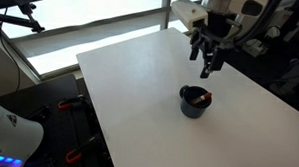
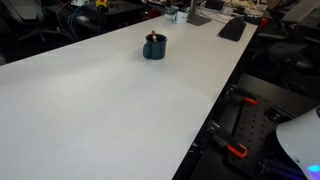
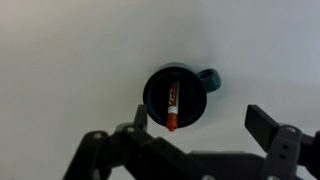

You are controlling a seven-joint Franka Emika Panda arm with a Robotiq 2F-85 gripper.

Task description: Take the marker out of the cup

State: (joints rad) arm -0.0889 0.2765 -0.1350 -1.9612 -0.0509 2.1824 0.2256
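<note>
The marker is leaning with its red end at the cup's rim (image 1: 206,96). My gripper is high above the cup, so it should move to the red end's side and go down there.
A small dark cup (image 3: 177,97) with a side handle at its right stands on the white table (image 3: 60,60), seen from straight above in the wrist view. Inside it leans the marker (image 3: 172,103), red with a pale middle, its orange-red end resting over the near rim. My gripper (image 3: 198,122) hovers above, open and empty, one finger by the cup's lower left rim and the other well to the right. In an exterior view the gripper (image 1: 207,66) hangs above and behind the cup (image 1: 195,102). The cup (image 2: 153,46) stands far back in an exterior view.
The white table (image 1: 139,83) has a near edge and a side edge with dark floor beyond. A keyboard (image 2: 232,28) and desk clutter lie at the far end. Red-handled clamps (image 2: 237,152) sit below the table edge.
</note>
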